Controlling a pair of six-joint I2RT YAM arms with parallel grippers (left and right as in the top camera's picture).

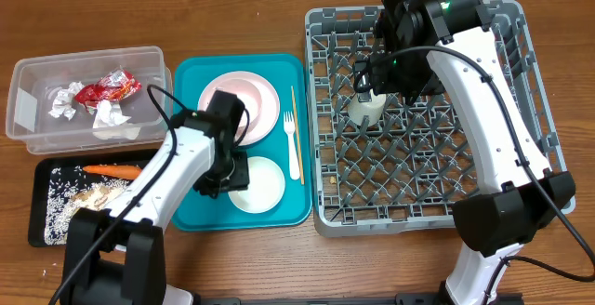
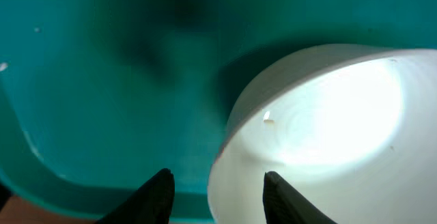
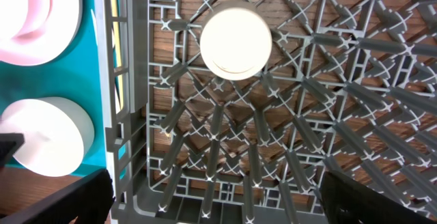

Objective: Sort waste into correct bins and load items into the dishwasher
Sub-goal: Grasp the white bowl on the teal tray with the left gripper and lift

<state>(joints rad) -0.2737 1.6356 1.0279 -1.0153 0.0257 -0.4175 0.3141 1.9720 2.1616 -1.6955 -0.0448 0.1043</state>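
The white bowl is under my left gripper and the grey dish rack is under my right gripper, so my left gripper should pick up the bowl and pass it over.
My left gripper is open astride the left rim of a white bowl on the teal tray. One finger is inside the bowl and the other is outside it over the teal. A pink plate, a white fork and a chopstick also lie on that tray. My right gripper hangs wide open over a small white cup, which stands in the grey dish rack.
A clear tub at the far left holds white napkins and a red wrapper. In front of it, a black tray carries a carrot, rice and beige scraps.
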